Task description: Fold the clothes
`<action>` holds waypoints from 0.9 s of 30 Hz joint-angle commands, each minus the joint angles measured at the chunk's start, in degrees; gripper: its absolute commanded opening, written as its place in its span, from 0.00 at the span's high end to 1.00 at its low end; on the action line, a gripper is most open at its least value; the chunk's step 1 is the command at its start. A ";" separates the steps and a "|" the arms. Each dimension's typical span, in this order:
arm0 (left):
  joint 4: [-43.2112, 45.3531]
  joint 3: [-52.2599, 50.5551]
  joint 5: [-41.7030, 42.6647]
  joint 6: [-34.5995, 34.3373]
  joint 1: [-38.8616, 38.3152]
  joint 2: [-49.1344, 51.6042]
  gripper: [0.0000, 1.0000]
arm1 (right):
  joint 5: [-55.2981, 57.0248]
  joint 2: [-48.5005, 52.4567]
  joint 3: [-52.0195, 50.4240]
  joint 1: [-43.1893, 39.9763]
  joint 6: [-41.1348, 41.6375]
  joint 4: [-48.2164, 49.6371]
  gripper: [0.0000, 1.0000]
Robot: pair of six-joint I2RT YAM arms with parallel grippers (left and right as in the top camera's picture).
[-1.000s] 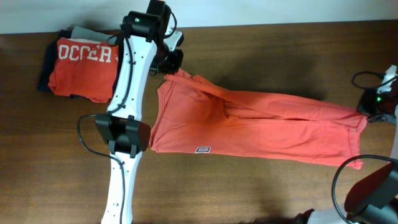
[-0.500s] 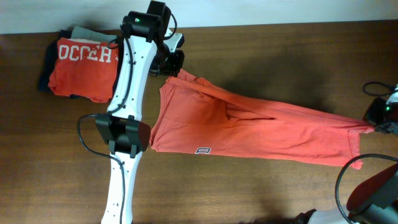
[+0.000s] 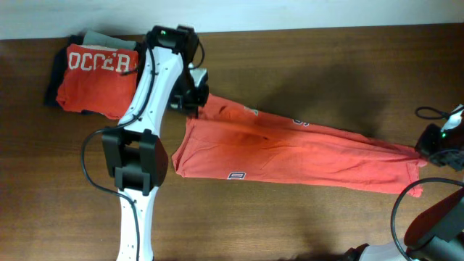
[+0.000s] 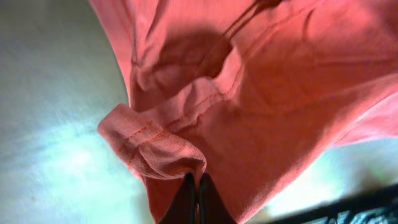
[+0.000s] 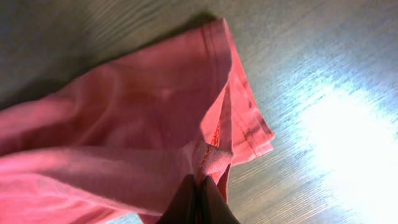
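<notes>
The shirt's held edge (image 3: 308, 138) runs straight from one gripper to the other over its lower layer (image 3: 391, 175). My right gripper should go on lowering the edge until it rests there, then let go.
The clothes, a coral-red garment (image 3: 290, 152), lie stretched in a long band across the wooden table (image 3: 304, 58), with a small printed letter (image 3: 235, 175) on the near edge. My left gripper (image 3: 194, 103) is shut on the shirt's upper left corner; in the left wrist view a bunched hem fold (image 4: 163, 152) sits just above the fingertips (image 4: 196, 186). My right gripper (image 3: 428, 148) is shut on the shirt's far right end, where a stitched seam (image 5: 210, 152) is pinched at the fingertips (image 5: 200, 183).
A stack of folded garments (image 3: 94, 72) with a red printed shirt on top sits at the back left, beside the left arm (image 3: 145, 109). Cables (image 3: 435, 112) trail near the table's right edge.
The left gripper has moved toward the front with its corner, and the right gripper has shifted a little. The shirt's far layer has come down over the near one, making a narrower band.
</notes>
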 commanded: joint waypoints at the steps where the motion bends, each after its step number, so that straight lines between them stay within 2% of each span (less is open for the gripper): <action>1: -0.11 -5.42 -0.68 -0.37 0.13 -3.08 1.00 | 2.32 0.04 -1.81 -0.11 2.01 1.18 0.96; 9: 1.01 -14.97 -4.96 -0.85 1.66 -3.06 1.00 | 5.27 1.95 -6.40 -0.17 2.69 5.46 0.96; 13: 1.07 -17.81 -4.90 -0.87 3.48 -3.06 1.00 | 10.12 4.63 -7.04 -0.17 7.37 5.20 0.96; 17: 0.96 -19.54 -4.68 -0.85 4.70 -3.06 1.00 | 14.53 6.64 -7.10 -0.17 10.60 5.38 0.96; 27: 0.70 -20.04 -1.66 -0.81 3.43 -3.06 1.00 | 17.35 8.57 -7.10 -0.24 11.65 6.97 0.96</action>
